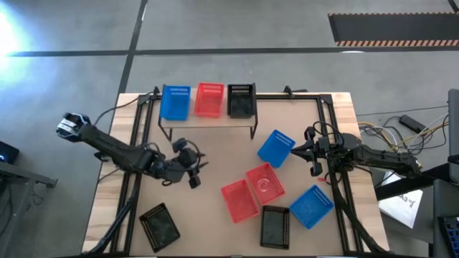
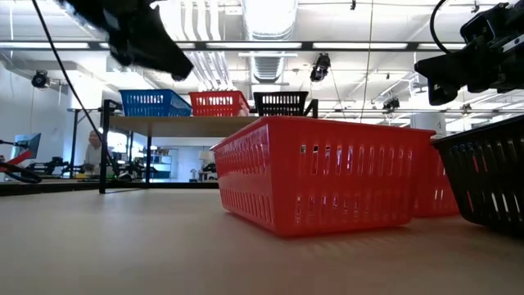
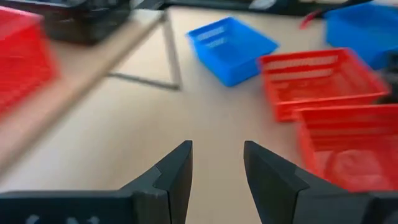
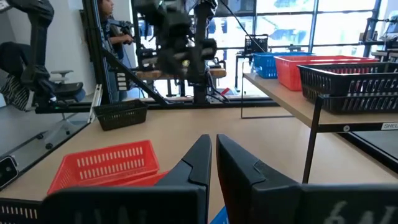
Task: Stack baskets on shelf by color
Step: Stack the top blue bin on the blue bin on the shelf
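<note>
The loose blue basket (image 1: 276,148) nearest the shelf is far from my left gripper, so next my right gripper grabs its rim (image 1: 277,165) and brings it to my left gripper.
On the shelf (image 1: 208,119) at the far side stand a blue basket (image 1: 175,102), a red basket (image 1: 209,99) and a black basket (image 1: 241,99), side by side on the plank. Loose on the tabletop lie a blue basket (image 1: 276,147), two red baskets (image 1: 265,181) (image 1: 239,200), a black basket (image 1: 275,225), another blue basket (image 1: 311,206) and, near left, a black basket (image 1: 159,226). My left gripper (image 1: 196,170) (image 3: 217,168) hovers open and empty in front of the shelf, left of the loose baskets. My right gripper (image 1: 308,152) (image 4: 213,155) waits shut at the right, holding nothing.
The shelf's thin black legs (image 3: 173,53) stand on the tabletop between my left gripper and the far edge. Bare tabletop (image 1: 208,208) lies between the near-left black basket and the red ones. A black frame (image 1: 333,143) runs along the table's sides. A person (image 4: 115,31) stands beyond the table.
</note>
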Tool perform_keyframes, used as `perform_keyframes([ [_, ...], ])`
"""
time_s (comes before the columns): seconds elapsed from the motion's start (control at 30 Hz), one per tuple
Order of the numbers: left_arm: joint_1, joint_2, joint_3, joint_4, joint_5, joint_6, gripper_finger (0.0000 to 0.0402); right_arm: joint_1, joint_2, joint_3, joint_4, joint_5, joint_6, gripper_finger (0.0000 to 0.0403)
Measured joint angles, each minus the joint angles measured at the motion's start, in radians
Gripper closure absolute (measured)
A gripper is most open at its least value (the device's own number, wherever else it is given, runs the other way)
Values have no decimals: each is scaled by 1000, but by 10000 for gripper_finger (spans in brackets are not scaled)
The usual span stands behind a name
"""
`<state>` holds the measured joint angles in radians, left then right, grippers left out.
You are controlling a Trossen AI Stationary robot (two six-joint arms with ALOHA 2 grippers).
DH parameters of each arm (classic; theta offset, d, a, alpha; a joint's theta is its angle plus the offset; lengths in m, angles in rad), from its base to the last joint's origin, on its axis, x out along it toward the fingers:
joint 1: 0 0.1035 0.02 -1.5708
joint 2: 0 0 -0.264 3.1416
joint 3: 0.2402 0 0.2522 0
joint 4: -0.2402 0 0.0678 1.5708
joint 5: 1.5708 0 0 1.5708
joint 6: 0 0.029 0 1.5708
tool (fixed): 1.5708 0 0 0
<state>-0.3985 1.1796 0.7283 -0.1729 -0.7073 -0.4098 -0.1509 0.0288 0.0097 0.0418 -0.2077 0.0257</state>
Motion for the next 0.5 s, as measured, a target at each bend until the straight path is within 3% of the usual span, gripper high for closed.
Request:
perform_keyframes([
  [0.3,-105,274,-179,829,6,190,274,0,0,0,0,0,0,385],
  [0.5,-113,473,-141,1136,4,342,274,0,0,0,0,0,0,385],
])
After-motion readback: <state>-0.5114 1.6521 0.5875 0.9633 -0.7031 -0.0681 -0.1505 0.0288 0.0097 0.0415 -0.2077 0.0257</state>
